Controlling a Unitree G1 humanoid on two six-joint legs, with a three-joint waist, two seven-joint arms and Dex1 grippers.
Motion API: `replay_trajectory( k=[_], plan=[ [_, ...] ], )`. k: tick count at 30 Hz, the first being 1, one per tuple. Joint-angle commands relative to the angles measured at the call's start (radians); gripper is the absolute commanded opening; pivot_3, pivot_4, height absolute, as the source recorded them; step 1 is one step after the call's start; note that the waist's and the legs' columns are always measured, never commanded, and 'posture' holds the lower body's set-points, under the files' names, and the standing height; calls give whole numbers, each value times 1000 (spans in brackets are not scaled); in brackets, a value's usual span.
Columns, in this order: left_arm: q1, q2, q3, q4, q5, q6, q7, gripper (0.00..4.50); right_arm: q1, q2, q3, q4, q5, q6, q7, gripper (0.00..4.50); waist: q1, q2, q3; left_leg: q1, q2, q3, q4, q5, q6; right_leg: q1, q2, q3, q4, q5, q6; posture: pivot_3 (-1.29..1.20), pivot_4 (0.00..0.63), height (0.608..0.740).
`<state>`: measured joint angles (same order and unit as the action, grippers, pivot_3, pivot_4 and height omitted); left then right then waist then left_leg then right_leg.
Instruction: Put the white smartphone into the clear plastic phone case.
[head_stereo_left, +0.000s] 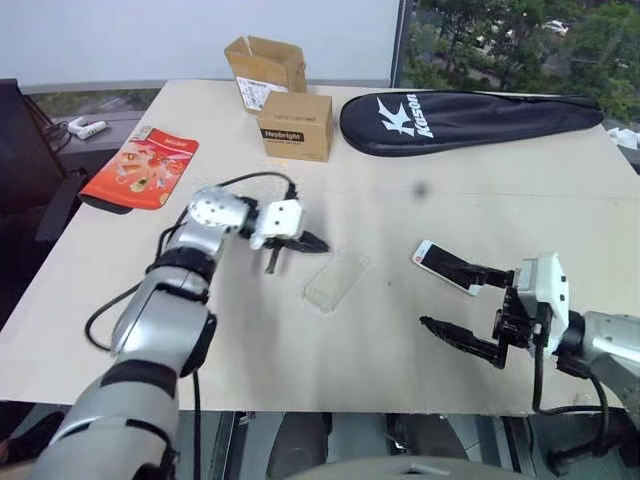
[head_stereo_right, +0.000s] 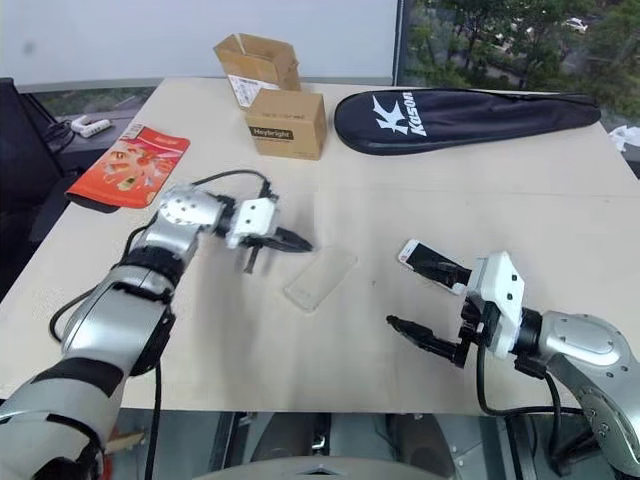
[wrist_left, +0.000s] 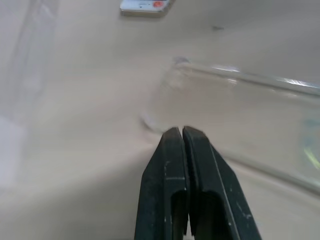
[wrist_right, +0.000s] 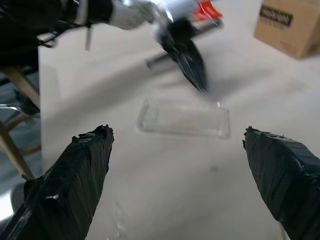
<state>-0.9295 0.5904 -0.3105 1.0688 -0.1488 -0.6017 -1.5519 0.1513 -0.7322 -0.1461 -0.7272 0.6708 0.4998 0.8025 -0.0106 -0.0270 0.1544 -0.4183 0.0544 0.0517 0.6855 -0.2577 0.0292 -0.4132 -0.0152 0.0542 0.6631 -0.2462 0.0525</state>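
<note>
I should use my left gripper to swing the case's near end (head_stereo_left: 319, 300) toward the white smartphone before the gripper opens to grasp, because the clear plastic phone case (head_stereo_left: 337, 279) slants crosswise to the smartphone.
The clear plastic phone case (head_stereo_left: 337, 278) lies flat near the middle of the table, glossy at its edges. My left gripper (head_stereo_left: 312, 242) hovers just beyond the case's left end with its fingers (wrist_left: 181, 150) pressed together and holding nothing. The white smartphone (head_stereo_left: 440, 262) lies screen up to the right of the case. Close to it, my right gripper (head_stereo_left: 447, 297) is open; one black finger (head_stereo_left: 485, 273) reaches over the phone's near end and the other (head_stereo_left: 455, 336) stands nearer the table's front edge. The right wrist view faces the case (wrist_right: 182, 117) and the left gripper (wrist_right: 195, 70) behind it.
Two cardboard boxes (head_stereo_left: 296, 125) stand at the back of the table, with a black racket bag (head_stereo_left: 460, 118) to their right. A red packet (head_stereo_left: 140, 168) lies at the back left edge. The table's front edge (head_stereo_left: 330, 408) runs close below my right gripper.
</note>
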Motion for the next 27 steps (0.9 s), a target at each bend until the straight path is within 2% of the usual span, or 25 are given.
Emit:
replay_trajectory(
  k=[1,5,10,18,27],
  plan=[
    [151,91,80,-270,-68,131,-13,47,0,11,12,-17,-27,-33,-10,4500,-6,0,0,0,0,-1,0,0,0,0,0,0,0,0,0,0,150,732],
    [346,178,131,-537,-75,267,47,47,-51,14,66,41,-61,-42,16,4500,-2,0,0,1,2,-2,0,0,0,0,0,0,1,0,0,0,150,732],
    [437,199,119,-691,-37,302,67,47,-111,11,110,101,-79,-55,58,4500,18,0,0,2,1,-1,1,1,-1,2,-2,-1,2,-2,-4,0,150,732],
    [362,132,76,-622,81,236,121,47,-87,11,85,73,-76,-52,36,4500,27,0,0,2,0,3,1,1,-1,1,-1,-1,1,0,-1,0,150,732],
    [303,107,41,-527,118,187,97,47,-35,13,66,34,-80,-46,-2,4500,22,0,0,3,0,5,1,1,-1,1,0,1,1,0,0,0,150,732]
  ],
)
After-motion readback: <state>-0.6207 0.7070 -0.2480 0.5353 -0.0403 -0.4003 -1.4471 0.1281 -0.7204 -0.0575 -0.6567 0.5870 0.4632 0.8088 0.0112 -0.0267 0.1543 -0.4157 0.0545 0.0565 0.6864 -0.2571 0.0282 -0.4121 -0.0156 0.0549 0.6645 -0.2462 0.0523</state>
